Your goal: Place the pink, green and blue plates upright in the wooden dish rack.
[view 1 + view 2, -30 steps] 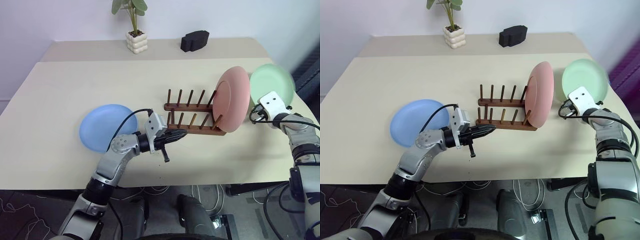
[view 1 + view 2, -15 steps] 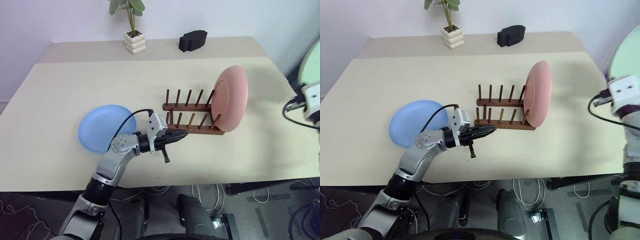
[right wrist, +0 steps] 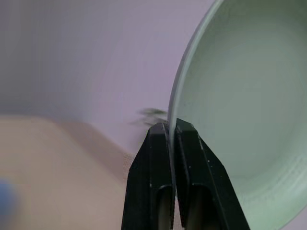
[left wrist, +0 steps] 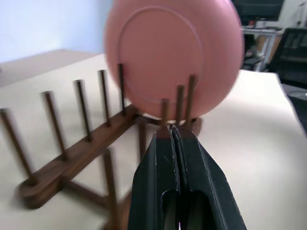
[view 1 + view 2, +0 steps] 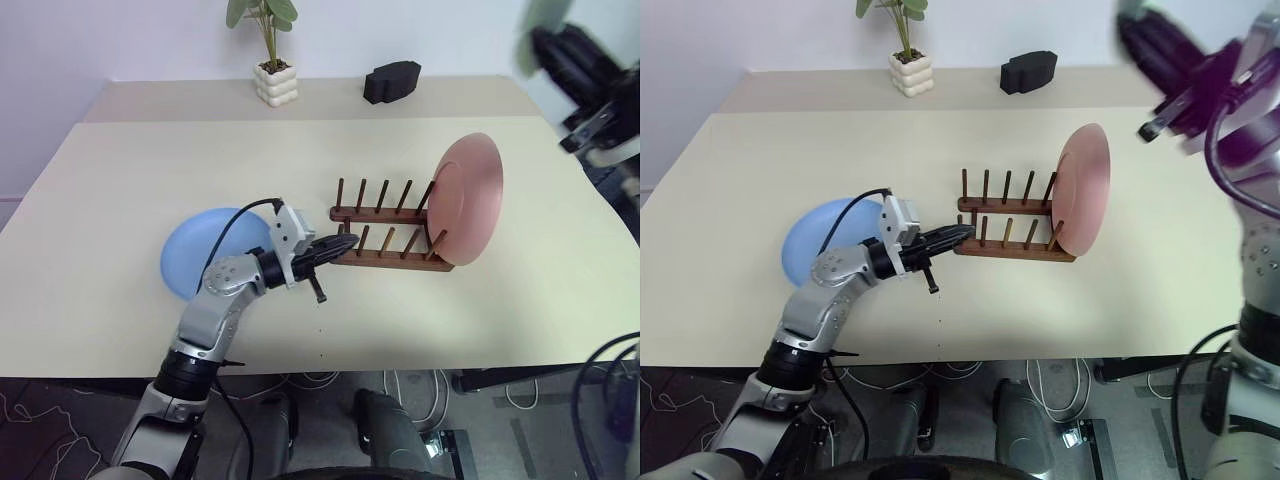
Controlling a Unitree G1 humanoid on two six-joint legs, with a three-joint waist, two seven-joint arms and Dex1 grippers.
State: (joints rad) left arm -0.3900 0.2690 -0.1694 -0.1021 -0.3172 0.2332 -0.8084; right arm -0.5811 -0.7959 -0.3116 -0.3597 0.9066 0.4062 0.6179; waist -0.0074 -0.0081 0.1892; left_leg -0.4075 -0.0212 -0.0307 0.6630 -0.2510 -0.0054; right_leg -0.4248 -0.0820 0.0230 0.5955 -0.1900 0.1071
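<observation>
My right gripper is holding the green plate on edge point(image 3: 244, 105), and the slot point(image 5: 412, 232) beside the pink plate is open, so I should go there next and let go once the pegs hold the green plate.
The pink plate point(image 5: 468, 198) stands upright between the pegs at the right end of the wooden dish rack point(image 5: 385, 255). Flat on the table to the left lies the blue plate point(image 5: 200, 255). My left gripper point(image 5: 348, 243) is shut and empty, its tips at the rack's near left end, pointing along the pegs toward the pink plate point(image 4: 172, 52). High at the right, my right gripper point(image 3: 171, 125) is shut on the rim of the green plate point(image 3: 240, 120), which is lifted well above the table and held on edge.
A small potted plant point(image 5: 272, 65) and a black lumpy object point(image 5: 390, 82) stand at the back of the table point(image 5: 120, 180). Several free peg slots lie between my left gripper and the pink plate.
My right arm has swung up and inward from beside the pink plate, carrying the green plate high at the right. The left gripper has shifted slightly up and left at the rack's end.
</observation>
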